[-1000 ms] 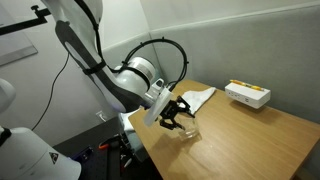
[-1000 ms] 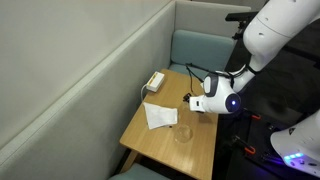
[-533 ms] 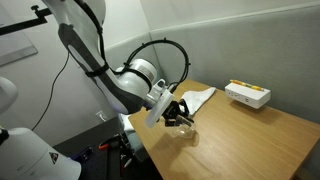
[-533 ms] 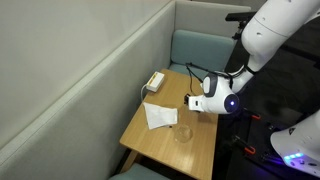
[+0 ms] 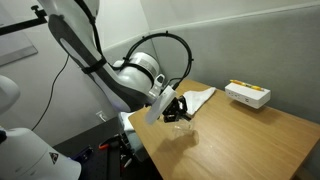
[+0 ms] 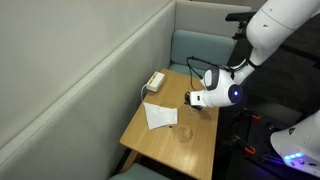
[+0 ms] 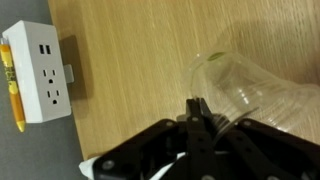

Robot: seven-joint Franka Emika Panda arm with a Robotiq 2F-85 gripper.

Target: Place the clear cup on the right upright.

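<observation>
The clear cup (image 7: pixel 250 92) is tipped on its side in my low, slanted gripper, so I need to lift it and turn it upright before I lower it to the wooden table (image 6: pixel 200 117).
The clear cup (image 7: pixel 240 90) fills the right of the wrist view, tipped on its side over the wooden table (image 7: pixel 130 50). My gripper (image 7: pixel 197 108) is shut, its fingertips pinching the cup's thin wall near the rim. In both exterior views the gripper (image 5: pixel 180 112) (image 6: pixel 190 99) hangs low over the table's near part, and the held cup shows faintly under the fingers there. A second clear cup (image 6: pixel 183 132) stands upright near the table's front edge, apart from the gripper.
A white power-strip box (image 7: pixel 45 72) (image 5: pixel 247 95) (image 6: pixel 155 81) lies at the table's far side with a yellow pencil (image 7: pixel 10 85) on top of it. A white cloth (image 5: pixel 197 98) (image 6: pixel 160 115) lies by the wall. Padded bench walls border the table.
The jaws have gone from open to shut on the cup's wall. The gripper has risen slightly and tilted.
</observation>
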